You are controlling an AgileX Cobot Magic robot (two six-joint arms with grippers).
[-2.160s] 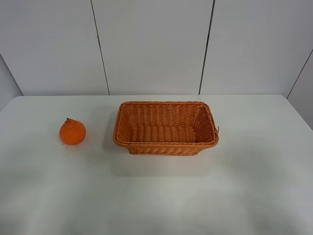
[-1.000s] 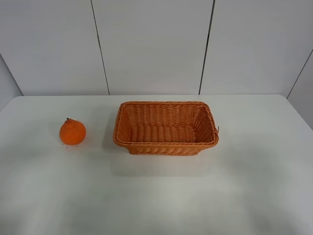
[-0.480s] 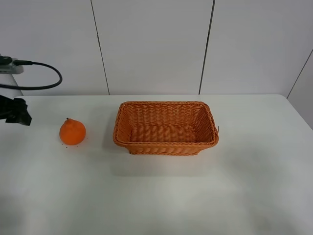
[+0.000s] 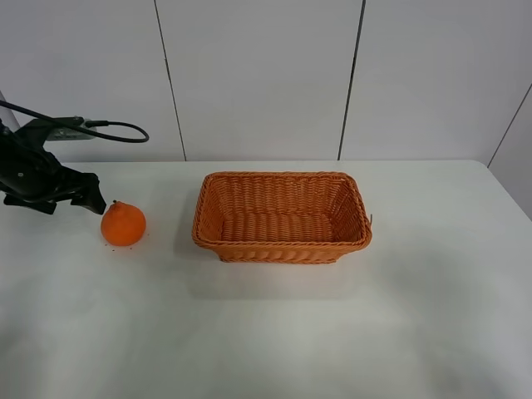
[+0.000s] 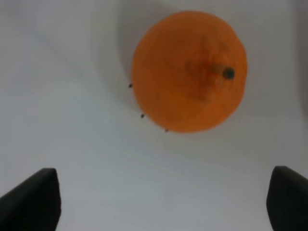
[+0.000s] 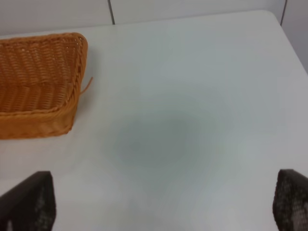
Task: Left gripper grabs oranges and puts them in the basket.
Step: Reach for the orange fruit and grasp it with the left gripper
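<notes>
Small black dots (image 5: 142,115) show along the orange's edge (image 4: 123,224), so the robot should expect more dots hidden under the orange when it lifts the orange.
The orange (image 4: 123,224) sits on the white table, left of the empty wicker basket (image 4: 283,249). My left gripper (image 4: 81,199) hovers just left of the orange and slightly above it, with its jaws open and empty. In the left wrist view the orange (image 5: 189,71) lies ahead of the gripper (image 5: 159,204), and the two black fingertips (image 5: 31,199) stand far apart. My right gripper (image 6: 159,209) is open and empty, right of the basket's corner (image 6: 33,120). It does not show in the exterior view.
The white table (image 4: 274,332) extends in front of and to the right of the basket. A grey panelled wall (image 4: 258,75) stands behind the table's back edge. A black cable (image 4: 116,126) loops above the left arm.
The left arm has come in from the left edge and moved right, to just beside the orange. The orange and the basket have not moved.
</notes>
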